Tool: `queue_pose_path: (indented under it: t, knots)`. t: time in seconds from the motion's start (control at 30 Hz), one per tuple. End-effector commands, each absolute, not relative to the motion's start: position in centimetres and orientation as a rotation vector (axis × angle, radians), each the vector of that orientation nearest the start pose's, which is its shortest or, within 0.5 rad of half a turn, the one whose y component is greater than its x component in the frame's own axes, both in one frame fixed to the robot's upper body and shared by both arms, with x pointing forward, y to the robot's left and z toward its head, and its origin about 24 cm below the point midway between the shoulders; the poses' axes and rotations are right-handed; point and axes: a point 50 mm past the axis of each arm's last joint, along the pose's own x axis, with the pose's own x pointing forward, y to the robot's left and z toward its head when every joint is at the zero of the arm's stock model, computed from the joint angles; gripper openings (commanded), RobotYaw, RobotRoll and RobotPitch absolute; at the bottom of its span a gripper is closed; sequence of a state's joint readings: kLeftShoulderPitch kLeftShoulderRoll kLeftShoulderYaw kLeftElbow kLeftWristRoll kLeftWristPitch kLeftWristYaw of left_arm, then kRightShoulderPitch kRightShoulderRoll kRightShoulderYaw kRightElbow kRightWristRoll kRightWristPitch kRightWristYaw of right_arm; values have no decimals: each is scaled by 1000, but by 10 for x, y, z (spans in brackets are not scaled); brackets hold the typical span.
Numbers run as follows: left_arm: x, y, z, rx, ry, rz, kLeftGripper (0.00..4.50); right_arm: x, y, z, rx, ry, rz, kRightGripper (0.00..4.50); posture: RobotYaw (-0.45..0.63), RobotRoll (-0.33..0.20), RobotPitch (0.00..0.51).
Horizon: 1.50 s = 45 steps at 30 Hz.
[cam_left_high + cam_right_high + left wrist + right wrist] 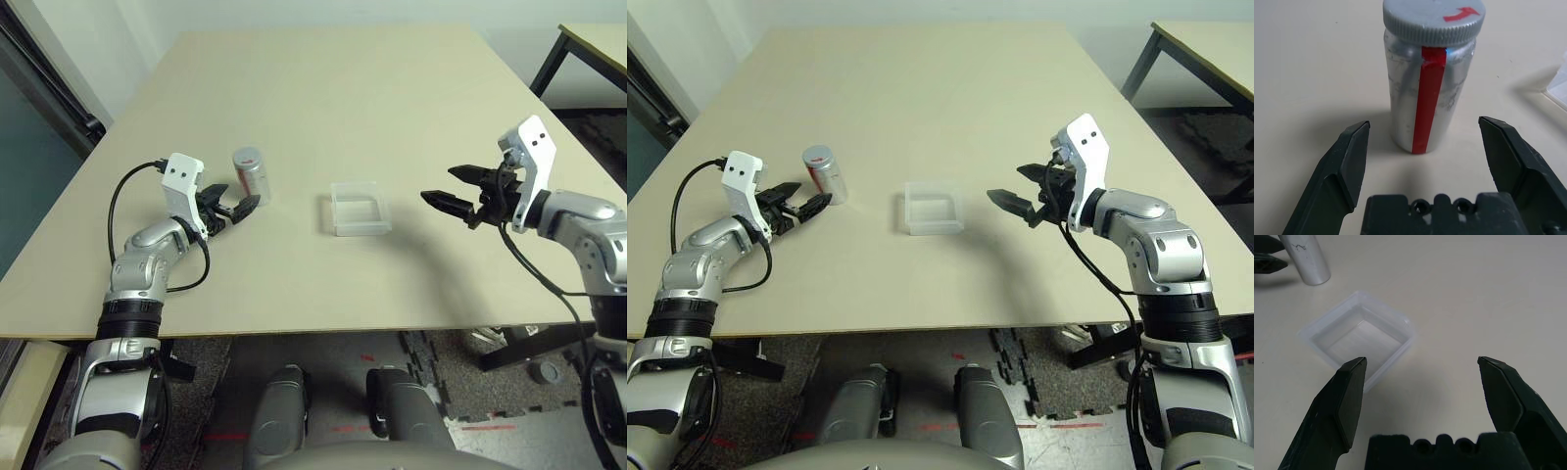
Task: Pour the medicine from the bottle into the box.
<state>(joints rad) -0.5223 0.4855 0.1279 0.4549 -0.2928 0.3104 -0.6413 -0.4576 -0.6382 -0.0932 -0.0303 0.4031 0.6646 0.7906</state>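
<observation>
My left gripper keeps moving forward until its open fingers are on either side of the bottle's body (257,187) below the grey cap (253,173), because the bottle's body stands upright in line with them.
The bottle (252,174), silver-grey with a red strip and a round grey cap, stands upright on the table's left side. My left gripper (239,207) is open just short of the bottle (1429,88), fingertips pointing at its base, nothing between them. The clear plastic box (359,208) lies near the table's middle, empty. To the right of the box (1359,340) my right gripper (453,190) hovers open above the table, its fingers aimed toward the box, a hand's width away.
The beige table (323,98) stretches far behind the bottle and box. A second table (593,44) with black legs stands at the back right. A black cable (122,201) loops off my left wrist above the tabletop.
</observation>
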Motion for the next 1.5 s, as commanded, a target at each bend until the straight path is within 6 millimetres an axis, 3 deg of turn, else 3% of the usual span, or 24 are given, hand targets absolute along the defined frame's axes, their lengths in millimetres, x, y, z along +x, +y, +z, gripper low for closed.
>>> queue_pose_path:
  t: [0.03,0.4,1.03,1.13,1.27,1.5]
  knots:
    - [343,236,104,50,187,-458,4462,303,-217,161,-131,201,729,4500,20,0,100]
    - [359,228,104,43,138,-447,4462,305,-214,162,-120,173,720,4500,-1,0,98]
    - [376,216,86,68,158,-417,4462,310,-206,167,-97,123,713,4500,-27,0,93]
    - [376,218,86,73,157,-397,3805,311,-206,168,-98,119,711,4500,-25,0,92]
    - [378,223,90,92,138,-377,2542,312,-205,171,-101,110,716,4500,-16,0,88]
    - [381,216,114,88,80,-533,2536,319,-199,182,-116,86,776,4500,15,0,83]
